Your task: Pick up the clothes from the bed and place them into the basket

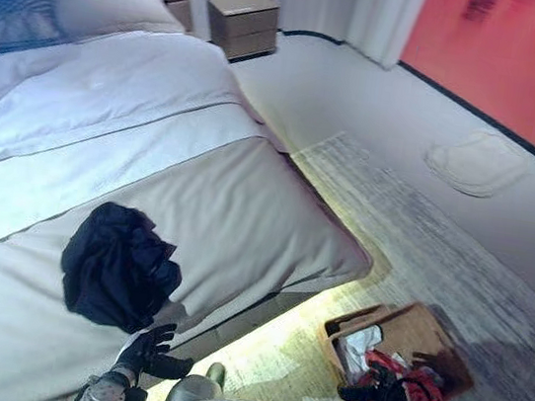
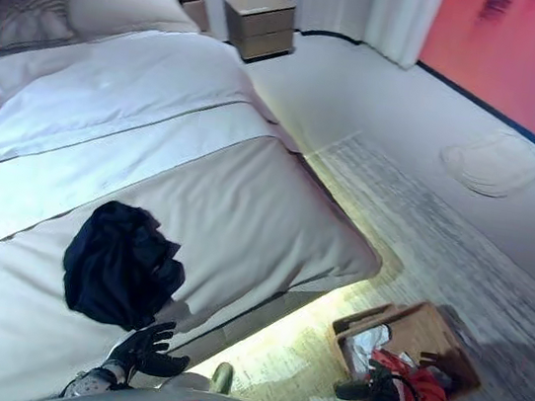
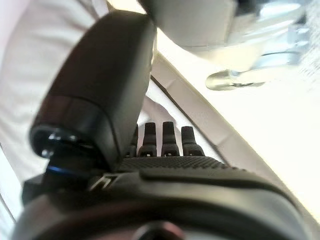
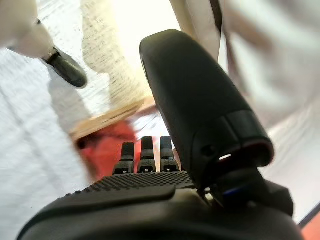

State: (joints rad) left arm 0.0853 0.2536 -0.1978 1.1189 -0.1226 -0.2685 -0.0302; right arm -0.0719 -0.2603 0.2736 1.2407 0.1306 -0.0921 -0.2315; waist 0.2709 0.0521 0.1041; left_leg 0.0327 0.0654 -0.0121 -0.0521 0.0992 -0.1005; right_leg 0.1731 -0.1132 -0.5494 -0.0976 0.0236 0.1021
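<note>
My gripper will carry the dark garment [image 1: 120,270], which lies gathered in a compact heap of folds [image 1: 115,237], so I expect it to stay bunched in one clump.
A dark crumpled garment [image 1: 119,264] lies on the beige cover near the foot of the bed [image 1: 246,208]. My left hand [image 1: 149,351] is open with fingers spread, just below the garment at the bed's edge; its wrist view [image 3: 190,170] shows straight fingers over the bed's side. A brown basket [image 1: 424,327] stands on the rug by the bed's corner and holds red clothes [image 1: 416,386] and a white one [image 1: 359,345]. My right hand [image 1: 372,390] is over the basket, open and empty; its wrist view [image 4: 150,190] shows straight fingers above the red cloth [image 4: 102,150].
Pillows [image 1: 116,5] lie at the bed's head, with a nightstand [image 1: 243,23] beside it. A pale rug [image 1: 441,245] covers the floor to the right of the bed. A white mat [image 1: 477,160] lies near the red wall. Curtains [image 1: 373,16] hang at the back.
</note>
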